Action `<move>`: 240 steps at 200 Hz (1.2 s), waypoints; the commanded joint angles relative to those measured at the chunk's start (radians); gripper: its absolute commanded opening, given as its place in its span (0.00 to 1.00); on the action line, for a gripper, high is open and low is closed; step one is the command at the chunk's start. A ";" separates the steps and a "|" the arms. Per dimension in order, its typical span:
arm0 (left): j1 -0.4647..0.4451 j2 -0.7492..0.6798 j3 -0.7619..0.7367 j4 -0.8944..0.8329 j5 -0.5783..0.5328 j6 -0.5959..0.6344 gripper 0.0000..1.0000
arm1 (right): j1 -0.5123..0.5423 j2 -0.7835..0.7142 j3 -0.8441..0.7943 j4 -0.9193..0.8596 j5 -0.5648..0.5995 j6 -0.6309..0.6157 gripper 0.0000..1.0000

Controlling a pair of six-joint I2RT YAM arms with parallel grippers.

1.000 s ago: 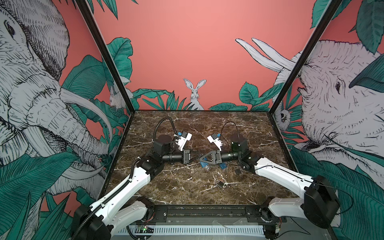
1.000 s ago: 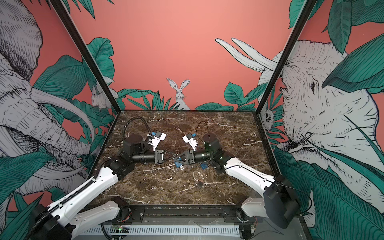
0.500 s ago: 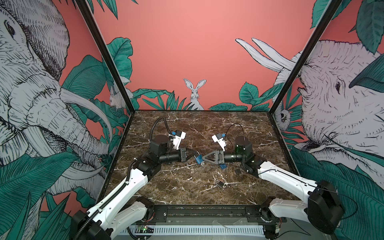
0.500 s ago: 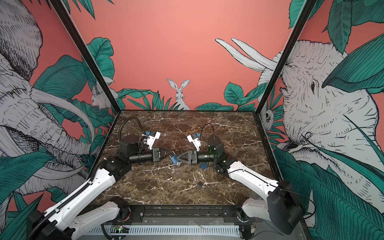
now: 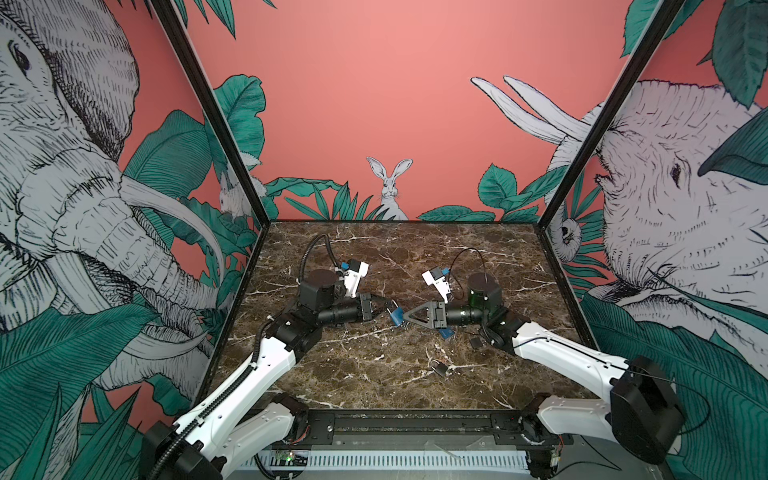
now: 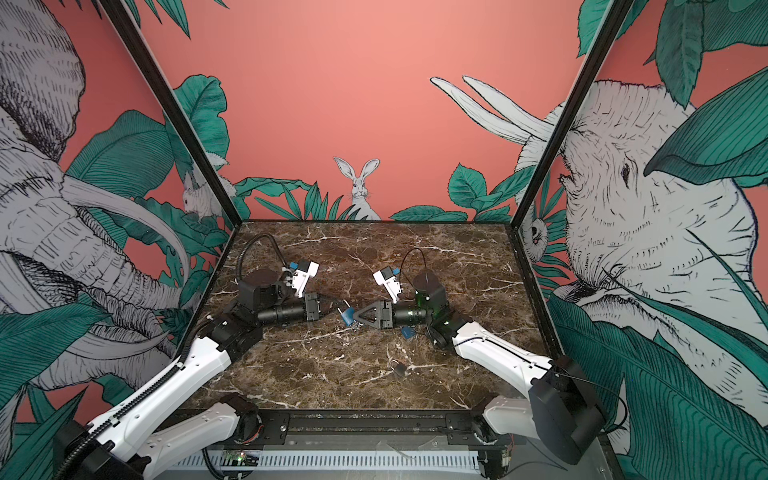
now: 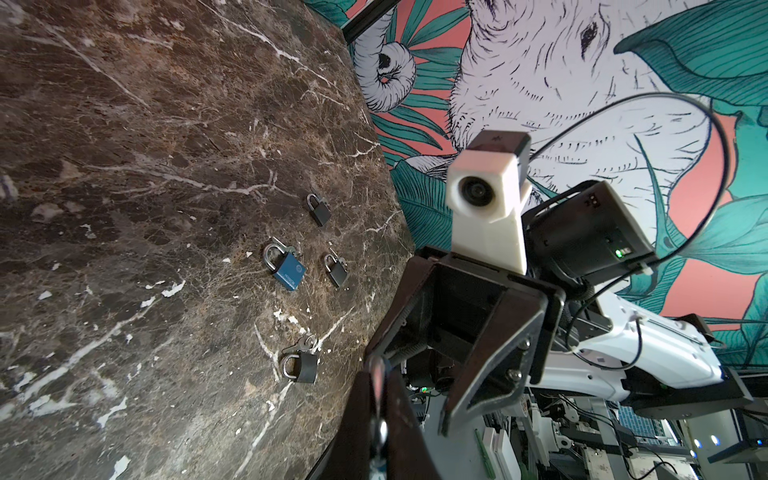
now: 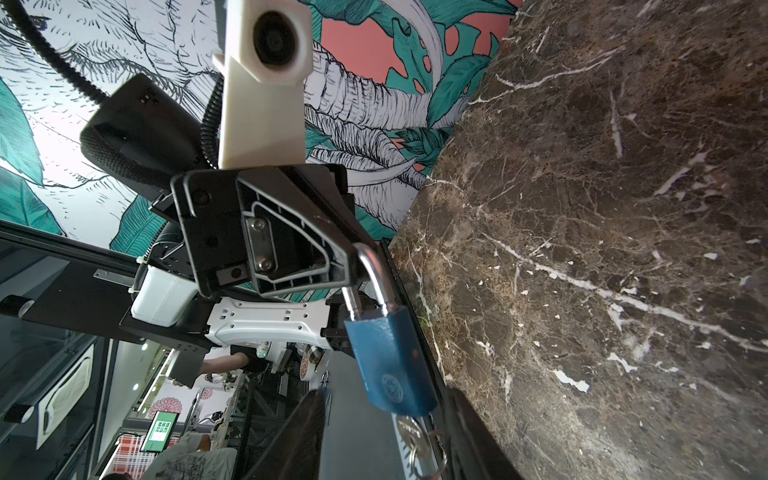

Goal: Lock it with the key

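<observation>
The key (image 8: 414, 441) leans toward one finger of the robot's open right gripper, so the robot should bring the fingers in line with the key's head (image 8: 425, 467) and pinch it before pulling the key out.
A blue padlock (image 8: 390, 361) hangs by its steel shackle (image 8: 374, 270) from my left gripper (image 5: 388, 308), which is shut on the shackle. The pinched metal shows between the shut fingers in the left wrist view, at the left gripper (image 7: 379, 399). In both top views the blue padlock (image 5: 396, 316) (image 6: 345, 316) sits between the two gripper tips above the middle of the table. A key (image 8: 409, 432) on a ring sticks out of the padlock's bottom. My right gripper (image 8: 386, 415) (image 5: 405, 319) is open, one finger on each side of the key.
Spare padlocks lie on the marble table (image 5: 374, 257) near the right arm: a second blue padlock (image 5: 445, 333) (image 7: 286, 270), a black padlock (image 5: 476, 343), and a small padlock (image 5: 440, 368) nearer the front. Cage walls enclose the table on three sides.
The grippers were almost tip to tip a second ago. The left one has drawn back slightly to the left, and the blue padlock now shows between them. The right arm has barely moved.
</observation>
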State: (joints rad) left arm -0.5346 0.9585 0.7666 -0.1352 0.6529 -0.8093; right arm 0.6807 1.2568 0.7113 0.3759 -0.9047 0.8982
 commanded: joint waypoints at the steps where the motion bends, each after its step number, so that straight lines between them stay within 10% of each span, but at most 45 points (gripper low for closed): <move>1: 0.008 -0.029 0.038 0.046 -0.015 -0.020 0.00 | 0.005 0.001 0.011 0.015 -0.003 -0.023 0.46; 240: 0.022 -0.062 0.000 0.112 -0.021 -0.093 0.00 | 0.034 0.053 0.066 -0.003 0.021 -0.070 0.36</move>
State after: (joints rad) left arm -0.5179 0.9310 0.7677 -0.0769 0.6125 -0.8902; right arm 0.7082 1.3083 0.7494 0.3717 -0.8932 0.8600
